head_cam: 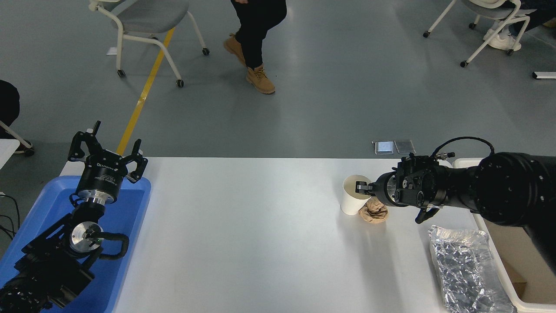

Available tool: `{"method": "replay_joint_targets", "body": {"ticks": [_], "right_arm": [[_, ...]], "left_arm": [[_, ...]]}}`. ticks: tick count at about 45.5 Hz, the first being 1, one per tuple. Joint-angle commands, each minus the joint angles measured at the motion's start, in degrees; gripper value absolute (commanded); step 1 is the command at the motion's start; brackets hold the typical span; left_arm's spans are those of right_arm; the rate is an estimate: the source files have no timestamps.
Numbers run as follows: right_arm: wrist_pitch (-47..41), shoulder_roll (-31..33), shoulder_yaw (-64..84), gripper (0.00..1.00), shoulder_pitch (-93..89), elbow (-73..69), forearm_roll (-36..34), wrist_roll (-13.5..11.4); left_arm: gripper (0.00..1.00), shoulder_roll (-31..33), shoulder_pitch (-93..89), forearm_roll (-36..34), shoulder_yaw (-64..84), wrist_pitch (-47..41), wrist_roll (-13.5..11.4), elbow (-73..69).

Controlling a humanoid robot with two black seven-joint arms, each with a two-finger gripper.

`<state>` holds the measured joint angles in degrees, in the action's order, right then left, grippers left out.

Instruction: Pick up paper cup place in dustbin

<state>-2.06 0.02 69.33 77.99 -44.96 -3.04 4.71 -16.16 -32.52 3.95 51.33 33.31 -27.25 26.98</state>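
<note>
I see the crumpled brown paper wad (374, 211) only resting against the outside of the white paper cup (351, 201), so the cup will come away alone when I lift it.
The white paper cup (352, 201) stands upright on the right half of the white table (243, 234). My right gripper (364, 190) comes in from the right at the level of the cup's rim. It is open, with one fingertip (361, 187) over the cup's mouth at its right rim. The cup's right side is partly hidden by the gripper. The cream-beige dustbin (517, 243) stands off the table's right edge, mostly behind my right arm. My left gripper (108, 147) is open and parked over the blue tray (130, 208) at the lower left.
A crumpled brown paper wad (374, 212) touches the cup's lower right side. A crinkled silver foil bag (464, 265) lies at the front right beside the bin. A person's legs (256, 30) cross the floor beyond the table, near a wheeled chair (143, 17).
</note>
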Motion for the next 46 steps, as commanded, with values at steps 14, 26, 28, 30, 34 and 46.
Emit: {"method": "replay_joint_targets", "body": {"ticks": [14, 26, 28, 30, 34, 46], "right_arm": [[-1.0, 1.5, 0.1, 0.0, 7.1, -3.5, 0.4, 1.8], [-3.3, 10.3, -0.8, 0.0, 21.0, -12.7, 0.8, 2.8], [-3.8, 11.7, -0.7, 0.0, 22.9, -13.7, 0.9, 2.8], [-4.5, 13.0, -0.8, 0.0, 24.8, -14.3, 0.9, 2.8], [-6.6, 15.2, -0.9, 0.0, 28.2, -14.7, 0.9, 2.8], [-12.1, 21.3, -2.5, 0.0, 36.7, -14.7, 0.9, 4.3]], "left_arm": [[0.99, 0.0, 0.0, 0.0, 0.0, 0.0, 0.0, 0.0], [0.99, 0.0, 0.1, 0.0, 0.0, 0.0, 0.0, 0.0], [0.99, 0.0, 0.0, 0.0, 0.0, 0.0, 0.0, 0.0], [0.99, 0.0, 0.0, 0.0, 0.0, 0.0, 0.0, 0.0], [0.99, 0.0, 0.1, 0.0, 0.0, 0.0, 0.0, 0.0], [0.99, 0.0, 0.1, 0.0, 0.0, 0.0, 0.0, 0.0]]}}
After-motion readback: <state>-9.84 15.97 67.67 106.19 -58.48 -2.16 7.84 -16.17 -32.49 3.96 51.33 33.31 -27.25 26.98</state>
